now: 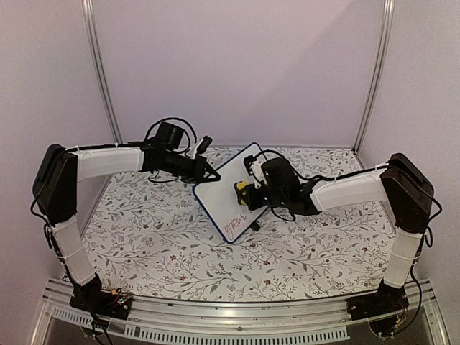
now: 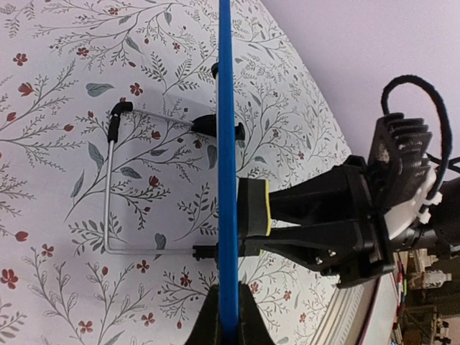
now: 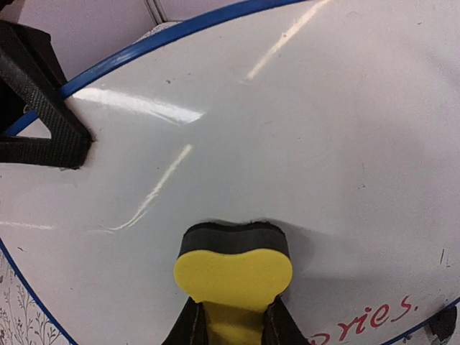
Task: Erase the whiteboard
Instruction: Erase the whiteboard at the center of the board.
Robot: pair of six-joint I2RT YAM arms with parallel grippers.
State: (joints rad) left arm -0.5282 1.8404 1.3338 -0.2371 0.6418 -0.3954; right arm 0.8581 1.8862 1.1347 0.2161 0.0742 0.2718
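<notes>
Next, my right gripper moves the eraser down to the handwriting's first letters [image 1: 228, 230], because the eraser's dark pad [image 3: 233, 237] is on the whiteboard's clean white side above the red handwriting.
The whiteboard [image 1: 221, 192] stands tilted on the table's middle, its blue-edged rim [image 2: 224, 129] seen edge-on in the left wrist view. My left gripper [image 2: 228, 316] is shut on that rim at the board's upper left [image 1: 203, 175]. My right gripper [image 3: 233, 320] is shut on a yellow sponge eraser [image 3: 233, 269], whose dark pad presses flat against the white face [image 3: 302, 122]. Red handwriting [image 3: 366, 320] remains near the board's lower edge [image 1: 237, 226]. The area around the eraser is wiped white. The eraser [image 2: 255, 208] also shows touching the board's face.
A bent wire stand [image 2: 108, 194] props the board from behind on the floral tablecloth [image 1: 144, 230]. Grey walls close in the back and sides. The left gripper's fingers [image 3: 43, 122] show at the board's rim in the right wrist view.
</notes>
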